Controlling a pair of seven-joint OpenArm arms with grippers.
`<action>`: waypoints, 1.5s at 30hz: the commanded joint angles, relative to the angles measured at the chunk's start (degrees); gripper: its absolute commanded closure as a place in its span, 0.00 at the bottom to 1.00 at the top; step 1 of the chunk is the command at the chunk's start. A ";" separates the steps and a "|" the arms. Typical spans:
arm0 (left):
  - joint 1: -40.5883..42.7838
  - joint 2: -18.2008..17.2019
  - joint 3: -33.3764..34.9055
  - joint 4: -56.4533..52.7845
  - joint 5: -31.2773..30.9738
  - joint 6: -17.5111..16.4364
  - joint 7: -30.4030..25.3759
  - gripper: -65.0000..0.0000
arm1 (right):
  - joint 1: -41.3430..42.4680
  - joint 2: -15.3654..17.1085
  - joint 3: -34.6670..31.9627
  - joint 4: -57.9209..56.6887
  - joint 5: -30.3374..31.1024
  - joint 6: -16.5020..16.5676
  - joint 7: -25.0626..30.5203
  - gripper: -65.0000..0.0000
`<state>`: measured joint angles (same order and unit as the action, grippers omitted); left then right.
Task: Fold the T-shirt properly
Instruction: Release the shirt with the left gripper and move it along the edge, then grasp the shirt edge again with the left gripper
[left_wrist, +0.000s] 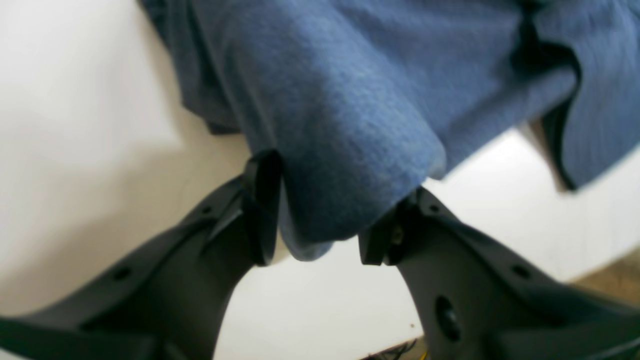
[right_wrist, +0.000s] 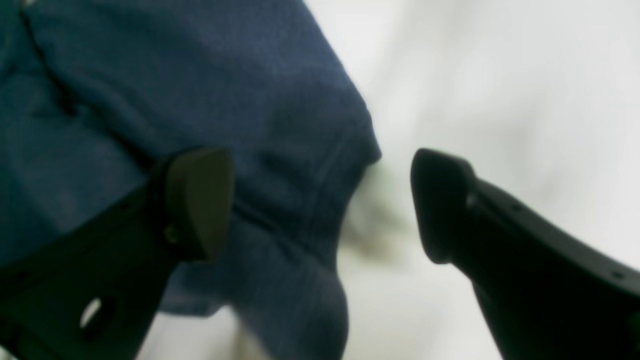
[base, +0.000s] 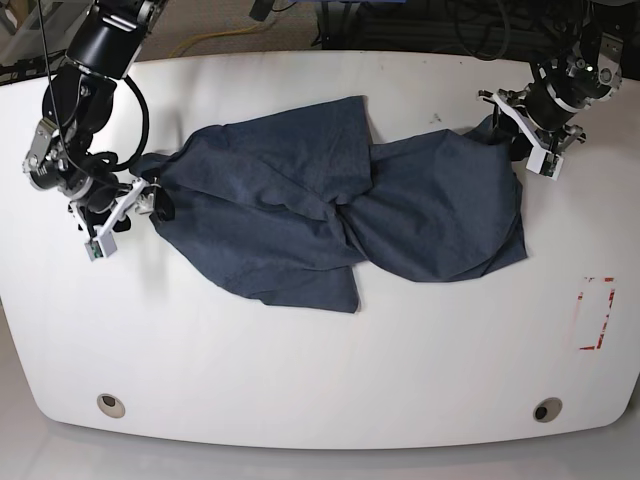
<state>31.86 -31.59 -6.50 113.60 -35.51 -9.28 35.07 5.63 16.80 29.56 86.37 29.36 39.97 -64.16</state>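
Observation:
My gripper will lift the dark blue T-shirt (base: 435, 205) high and lay it down. The T-shirt will fall open and spread smoother, because loose folds (base: 335, 213) gather across its slack middle.
The dark blue T-shirt (base: 330, 210) lies crumpled and bunched across the middle of the white table (base: 320, 370); no lettering shows. My left gripper (base: 510, 135) is at the shirt's far right corner. In the left wrist view its jaws are closed on a rounded fold of the T-shirt (left_wrist: 350, 100), held up between the fingertips. My right gripper (base: 150, 198) is at the shirt's left edge. In the right wrist view the right gripper (right_wrist: 320, 205) is wide open, one finger (right_wrist: 200, 200) over the T-shirt (right_wrist: 200, 75) and the other over bare table.
A red rectangular outline (base: 597, 313) is marked on the table at the right. Two round holes (base: 111, 404) (base: 546, 409) sit near the front edge. Cables and equipment lie beyond the table's far edge.

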 joint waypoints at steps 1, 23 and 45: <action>-0.08 -0.63 -0.49 0.99 -0.49 -2.90 -1.09 0.64 | 3.47 1.09 -0.77 -3.16 -1.98 0.03 2.75 0.18; -0.52 -0.54 -11.92 0.99 -0.58 -20.30 -1.27 0.64 | 8.22 -3.65 -8.95 -20.04 -5.50 0.03 10.67 0.40; -17.39 8.17 -32.40 -1.73 -10.16 -30.72 16.84 0.64 | 9.01 -3.74 -9.21 -20.13 -5.58 0.03 13.74 1.00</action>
<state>15.62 -23.27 -38.50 111.98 -46.09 -39.92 51.20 13.41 12.29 20.21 65.19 22.96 39.92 -51.20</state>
